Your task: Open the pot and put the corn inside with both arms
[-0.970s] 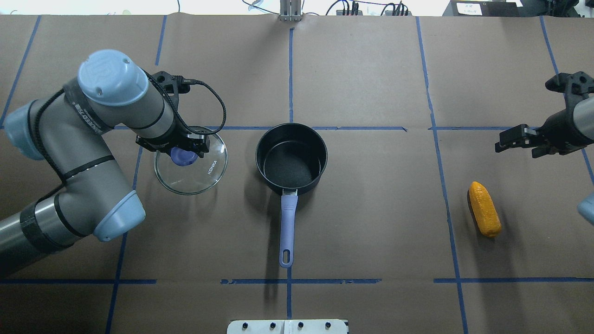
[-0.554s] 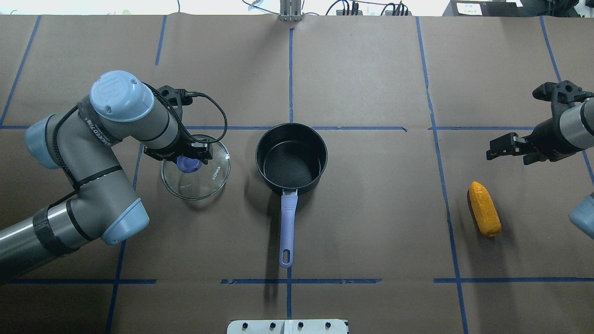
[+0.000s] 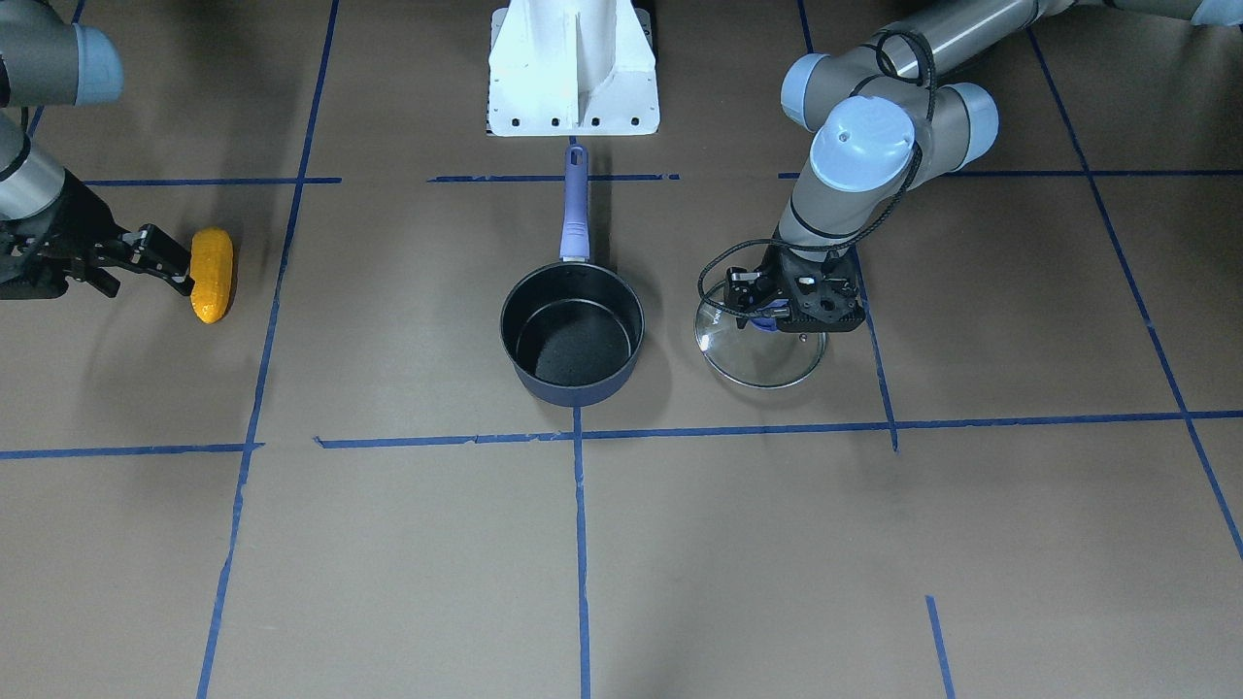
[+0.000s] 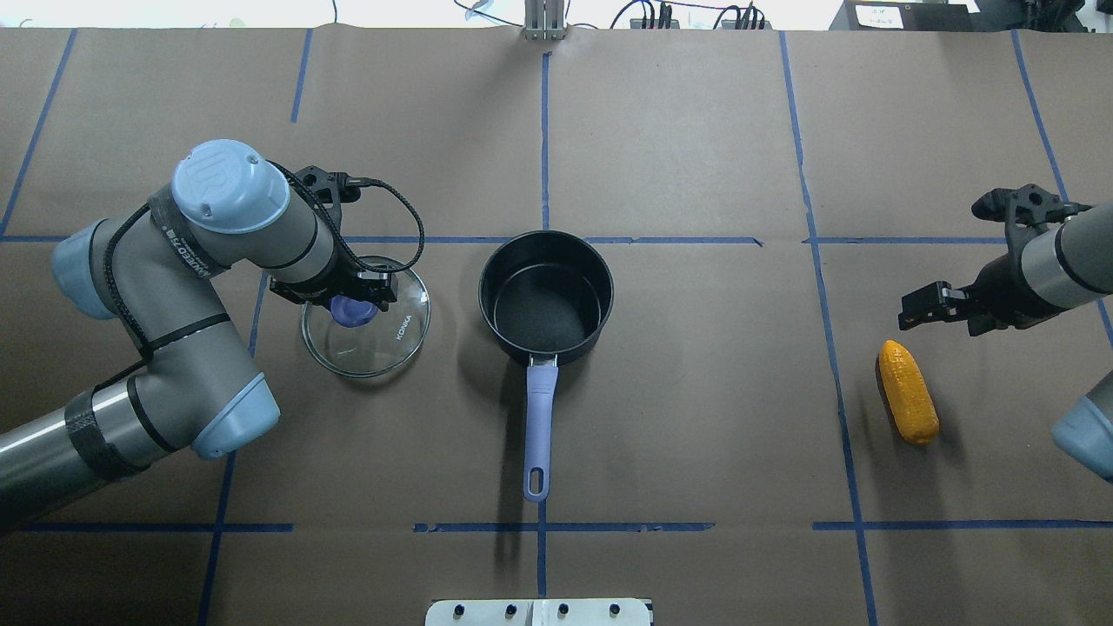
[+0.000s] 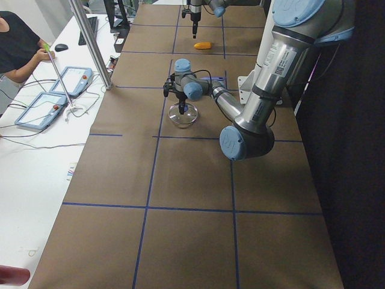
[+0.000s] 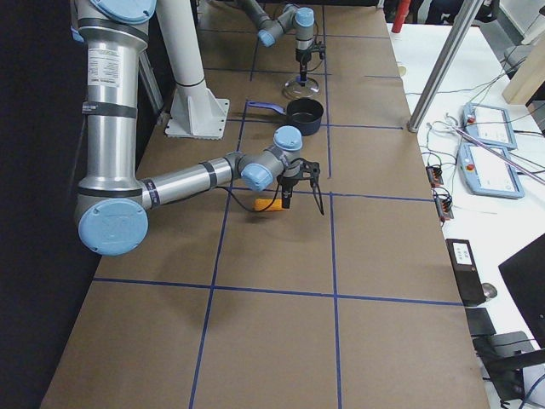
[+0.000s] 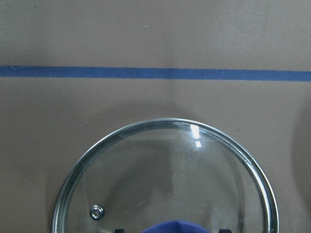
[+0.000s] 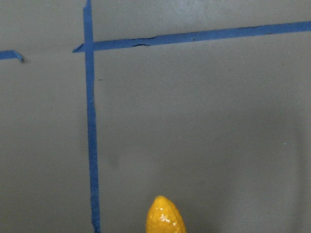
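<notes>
My gripper will lower the orange-yellow corn (image 3: 211,275), and it will fit inside lengthwise, because the corn looks shorter than the pot's opening (image 3: 572,326) is wide.
The pot (image 4: 545,296) stands open at the table's middle, its lavender handle (image 4: 539,417) pointing toward the robot. It also shows in the front view (image 3: 573,335). The glass lid (image 4: 383,339) is to its left, low over or on the table; I cannot tell which. My left gripper (image 4: 352,300) is shut on the lid's blue knob (image 7: 177,227). The corn (image 4: 908,403) lies on the table at the right, and also shows in the front view (image 3: 212,274) and the right wrist view (image 8: 165,216). My right gripper (image 4: 915,313) is open and empty, hovering just beyond the corn's tapered tip.
The white base stand (image 3: 573,68) is at the near edge behind the pot's handle. Blue tape lines cross the brown paper. A metal post (image 6: 443,64) and pendants (image 6: 490,128) stand on the white bench beyond the far edge.
My left arm has lowered the lid and shifted it slightly toward the pot. My right gripper has moved left and closer to the corn.
</notes>
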Controlling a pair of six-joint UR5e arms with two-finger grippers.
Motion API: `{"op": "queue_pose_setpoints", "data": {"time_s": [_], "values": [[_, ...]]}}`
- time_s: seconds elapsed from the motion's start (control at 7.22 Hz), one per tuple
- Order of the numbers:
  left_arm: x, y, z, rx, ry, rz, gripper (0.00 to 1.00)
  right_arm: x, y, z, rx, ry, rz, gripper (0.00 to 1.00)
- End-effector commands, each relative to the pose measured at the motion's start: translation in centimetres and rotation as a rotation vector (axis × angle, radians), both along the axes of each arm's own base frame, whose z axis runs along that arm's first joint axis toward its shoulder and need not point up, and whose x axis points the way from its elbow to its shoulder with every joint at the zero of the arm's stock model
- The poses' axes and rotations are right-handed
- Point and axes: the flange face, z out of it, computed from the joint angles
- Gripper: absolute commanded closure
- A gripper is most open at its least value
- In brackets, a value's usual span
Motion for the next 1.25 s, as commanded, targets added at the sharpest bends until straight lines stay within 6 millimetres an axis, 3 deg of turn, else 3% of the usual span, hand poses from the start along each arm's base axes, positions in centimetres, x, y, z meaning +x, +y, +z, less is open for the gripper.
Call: {"op": "queue_pose_setpoints", "data": {"time_s": [0.0, 0.42, 0.55, 0.83, 1.11], "values": [[-0.5, 0.6, 1.5, -0.012, -0.014, 0.006, 0.88, -1.2, 0.8, 0.4, -0.001, 0.013, -0.026, 0.0], [-0.7, 0.7, 1.6, -0.018, -0.018, 0.007, 0.87, -2.1, 1.3, 0.4, -0.019, 0.014, -0.027, 0.0], [-0.7, 0.6, 1.6, -0.02, -0.02, 0.007, 0.61, -2.1, 1.4, 0.4, -0.02, 0.015, -0.03, 0.0], [-0.8, 0.6, 1.4, -0.016, -0.017, 0.002, 0.01, -3.2, 2.4, 1.2, -0.015, 0.041, -0.049, 0.0], [-2.0, 0.7, -0.3, 0.002, 0.006, -0.008, 0.0, -5.1, 3.7, 1.5, 0.0, 0.059, -0.085, 0.0]]}}
